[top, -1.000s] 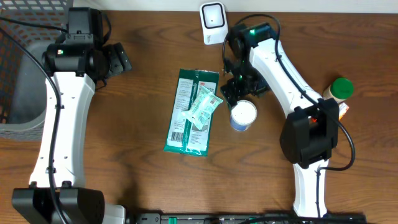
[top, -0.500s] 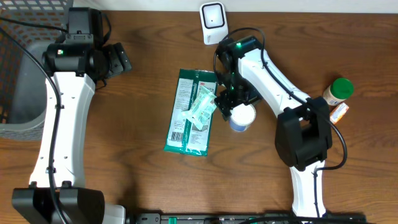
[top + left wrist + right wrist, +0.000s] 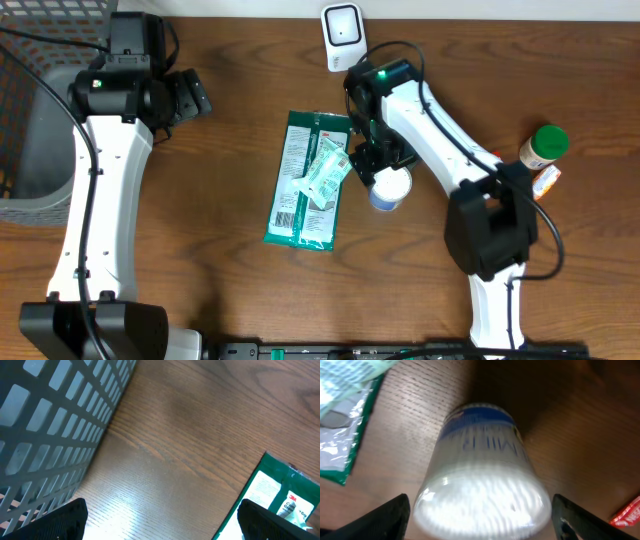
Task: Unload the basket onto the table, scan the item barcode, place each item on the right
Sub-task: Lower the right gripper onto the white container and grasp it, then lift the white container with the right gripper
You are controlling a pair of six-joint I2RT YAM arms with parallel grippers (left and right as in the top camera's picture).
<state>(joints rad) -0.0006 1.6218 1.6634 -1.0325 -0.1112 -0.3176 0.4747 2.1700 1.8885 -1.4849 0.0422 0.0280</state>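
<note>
The fingers of the robot's right gripper barely reach across the tub's white top (image 3: pixel 393 184), so the robot should open them wider and reach further around the tub's body (image 3: pixel 383 205) before closing them.
A white tub with a blue label (image 3: pixel 391 187) stands on the wooden table just right of the green packets. My right gripper (image 3: pixel 383 172) is over it. In the right wrist view the tub (image 3: pixel 482 475) fills the space between the two fingers of that gripper (image 3: pixel 482 520), which stands open with a thin gap on each side. A white barcode scanner (image 3: pixel 342 27) stands at the table's back edge. My left gripper (image 3: pixel 190 95) hangs open at the far left, and in its wrist view (image 3: pixel 160 522) only bare wood lies between its fingers.
A large green packet (image 3: pixel 305 180) lies mid-table with a small green-and-white sachet (image 3: pixel 328 172) on it. A green-lidded bottle (image 3: pixel 546 143) and a red packet (image 3: pixel 548 180) sit at the right. A grey mesh basket (image 3: pixel 25 120) stands at the left edge.
My right gripper has shifted left and come round the white tub, its fingers narrowing a little. The left arm has not moved.
</note>
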